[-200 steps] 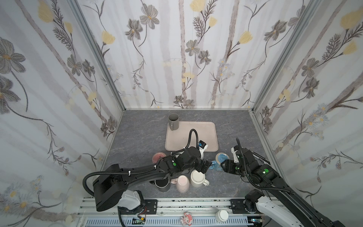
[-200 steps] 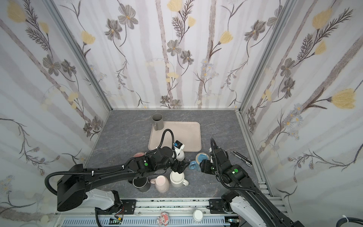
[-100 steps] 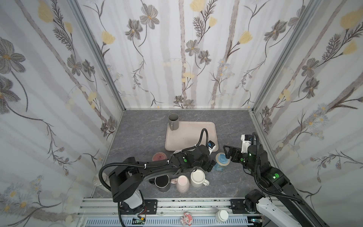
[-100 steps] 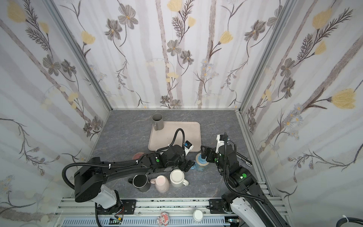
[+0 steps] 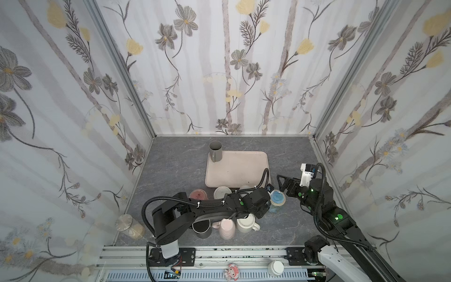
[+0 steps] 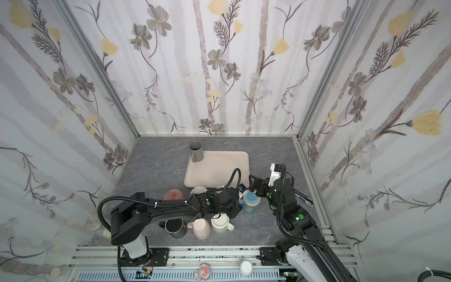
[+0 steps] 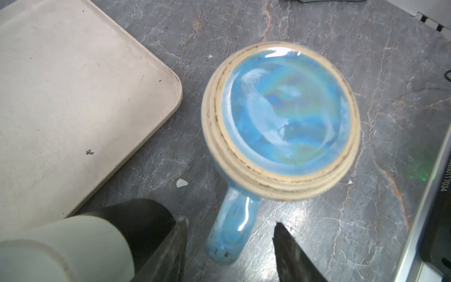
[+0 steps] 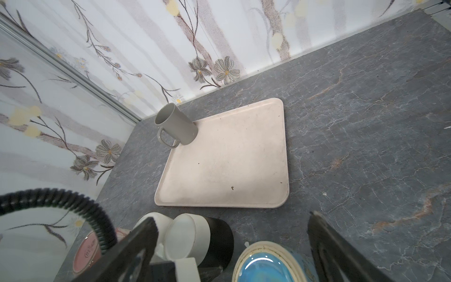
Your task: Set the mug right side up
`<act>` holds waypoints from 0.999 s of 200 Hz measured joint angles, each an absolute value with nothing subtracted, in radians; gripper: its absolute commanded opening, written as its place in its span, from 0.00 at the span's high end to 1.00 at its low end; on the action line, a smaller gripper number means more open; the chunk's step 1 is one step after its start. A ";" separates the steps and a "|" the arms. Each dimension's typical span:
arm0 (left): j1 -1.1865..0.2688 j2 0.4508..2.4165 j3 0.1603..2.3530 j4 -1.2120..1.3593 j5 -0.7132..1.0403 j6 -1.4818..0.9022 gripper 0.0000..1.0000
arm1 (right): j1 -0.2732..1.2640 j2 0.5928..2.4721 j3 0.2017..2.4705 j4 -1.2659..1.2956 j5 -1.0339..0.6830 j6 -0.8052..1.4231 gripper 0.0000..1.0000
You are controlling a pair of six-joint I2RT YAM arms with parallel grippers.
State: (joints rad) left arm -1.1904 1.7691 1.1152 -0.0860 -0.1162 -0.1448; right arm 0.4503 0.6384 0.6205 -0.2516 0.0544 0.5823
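I can see that the blue mug's handle [image 7: 222,248] slants at the ends of my left gripper's fingers. Next, I keep the fingers open, go in deeper and grip the handle squarely [image 7: 235,214] before lifting.
The blue mug [image 5: 277,197] [image 6: 251,199] stands upside down on the grey table, its glazed base [image 7: 280,117] facing up. Its handle [image 7: 231,229] points toward my left gripper [image 7: 229,227], also seen in a top view [image 5: 264,207]. The left jaws stand apart on either side of the handle, with a gap at each finger. My right gripper [image 5: 283,184] [image 8: 231,217] hovers open just behind and above the mug [image 8: 266,266], holding nothing.
A beige tray [image 5: 236,171] lies behind the mug, with an upright grey mug [image 5: 216,151] at its far left corner. More mugs crowd the front: black [image 5: 201,225], pink [image 5: 227,228], white [image 5: 245,223]. A black-and-white mug [image 8: 195,236] lies beside the left gripper.
The right gripper opened, let go of the blue mug and drew back and up. The left gripper slid right to the handle and its jaws narrowed.
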 measured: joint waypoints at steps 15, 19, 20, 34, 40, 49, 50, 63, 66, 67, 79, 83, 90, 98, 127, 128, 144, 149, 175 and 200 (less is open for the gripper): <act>-1.192 1.777 1.116 -0.084 -0.121 -0.130 0.58 | 0.445 0.636 0.617 -0.249 0.046 0.582 0.05; -1.192 1.779 1.116 -0.082 -0.123 -0.126 0.59 | 0.444 0.635 0.615 -0.247 0.043 0.582 0.05; -1.192 1.779 1.116 -0.082 -0.123 -0.126 0.59 | 0.444 0.636 0.615 -0.247 0.043 0.582 0.05; -1.193 1.785 1.116 -0.077 -0.122 -0.106 0.61 | 0.438 0.636 0.609 -0.248 0.032 0.583 0.05; -1.193 1.786 1.116 -0.074 -0.122 -0.104 0.61 | 0.436 0.636 0.607 -0.248 0.030 0.583 0.05; -1.193 1.789 1.116 -0.065 -0.121 -0.096 0.61 | 0.433 0.638 0.607 -0.247 0.028 0.583 0.05; -1.193 1.789 1.116 -0.064 -0.121 -0.095 0.61 | 0.432 0.638 0.607 -0.247 0.028 0.583 0.05; -1.194 1.795 1.116 -0.054 -0.119 -0.081 0.62 | 0.427 0.639 0.603 -0.244 0.025 0.583 0.05; -1.194 1.795 1.116 -0.053 -0.120 -0.080 0.61 | 0.426 0.639 0.601 -0.244 0.024 0.583 0.05; -1.194 1.795 1.116 -0.052 -0.120 -0.079 0.61 | 0.425 0.639 0.601 -0.244 0.023 0.583 0.05; -1.194 1.798 1.113 -0.041 -0.119 -0.067 0.59 | 0.423 0.639 0.598 -0.244 0.020 0.583 0.05; -1.194 1.798 1.111 -0.035 -0.118 -0.064 0.60 | 0.422 0.639 0.596 -0.244 0.017 0.583 0.05; -1.194 1.798 1.105 -0.024 -0.117 -0.057 0.62 | 0.421 0.638 0.596 -0.244 0.009 0.583 0.05; -1.194 1.798 1.100 -0.013 -0.115 -0.052 0.68 | 0.419 0.638 0.594 -0.244 0.006 0.583 0.05; -1.194 1.800 1.089 0.017 -0.097 -0.028 0.79 | 0.412 0.635 0.585 -0.243 0.006 0.584 0.05; -1.194 1.800 1.088 0.018 -0.096 -0.027 0.79 | 0.412 0.634 0.585 -0.243 0.006 0.584 0.05; -1.194 1.802 1.086 0.027 -0.085 -0.020 0.86 | 0.410 0.631 0.580 -0.244 0.006 0.586 0.05; -1.196 1.803 1.086 0.032 -0.086 -0.022 0.85 | 0.409 0.630 0.579 -0.244 0.006 0.586 0.05; -1.196 1.810 1.086 0.045 -0.081 -0.011 0.66 | 0.404 0.625 0.576 -0.243 0.005 0.586 0.05; -1.195 1.821 1.086 0.057 -0.084 -0.010 0.65 | 0.402 0.625 0.575 -0.243 -0.002 0.586 0.05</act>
State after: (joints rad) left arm -1.1950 1.8206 1.0863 0.0566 -0.0841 -0.0097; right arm 0.4015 0.6254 0.5747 -0.2432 -0.0021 0.5861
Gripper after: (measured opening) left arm 0.351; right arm 0.950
